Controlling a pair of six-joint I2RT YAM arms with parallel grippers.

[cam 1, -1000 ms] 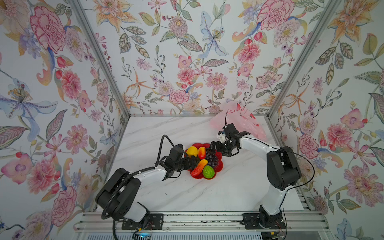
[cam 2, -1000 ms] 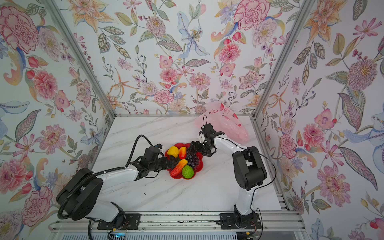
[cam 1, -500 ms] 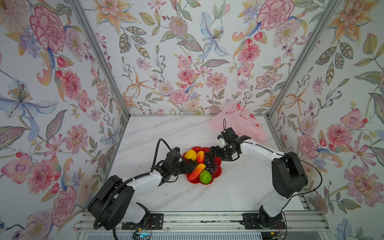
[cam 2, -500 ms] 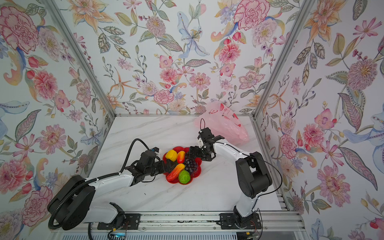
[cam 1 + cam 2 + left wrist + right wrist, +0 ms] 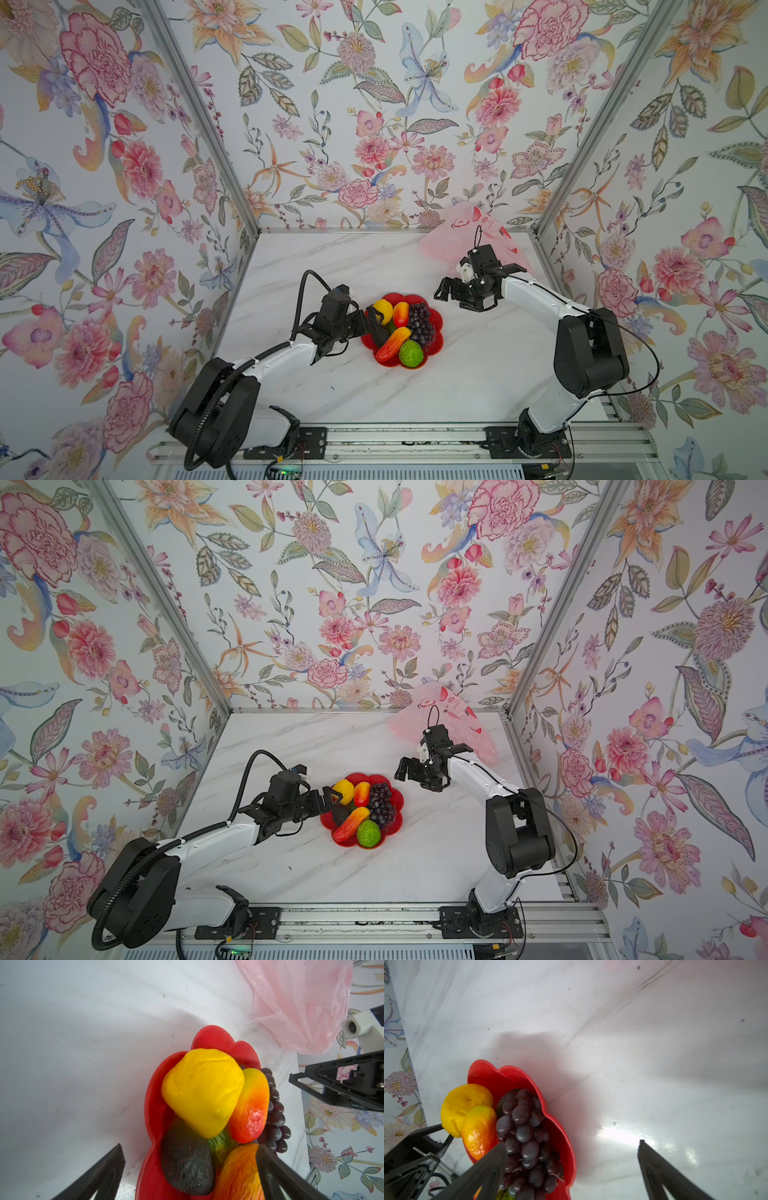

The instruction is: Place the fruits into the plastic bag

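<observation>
I should back my left gripper off while my right gripper lifts the bag first (image 5: 436,242), because the plastic bag lies crumpled (image 5: 459,230) in the back corner, away from the fruits.
The fruits lie heaped on a red flower-shaped plate (image 5: 435,348) (image 5: 397,806) mid-table: a yellow lumpy one (image 5: 383,311) (image 5: 202,1091), two mangoes (image 5: 400,313) (image 5: 392,340), a grape bunch (image 5: 420,326) (image 5: 525,1130), a blackish avocado (image 5: 187,1161) and a green bumpy ball (image 5: 411,353). My left gripper (image 5: 374,322) (image 5: 190,1147) is open at the plate's left edge, its fingers either side of the avocado and lower mango. My right gripper (image 5: 451,293) (image 5: 572,1145) is open just off the plate's back right, one finger beside the grapes. The plastic bag (image 5: 457,243) (image 5: 451,712) lies crumpled at the back right.
Flowered walls close in the marble table (image 5: 332,266) on three sides. The bag rests against the back right corner, behind my right wrist. The arms' bases stand on the rail (image 5: 395,440) along the front edge.
My right gripper has drawn back from over the grapes to just off the plate's back right. The plate has shifted slightly toward the front. Both grippers have opened, letting go of the plate's rim.
</observation>
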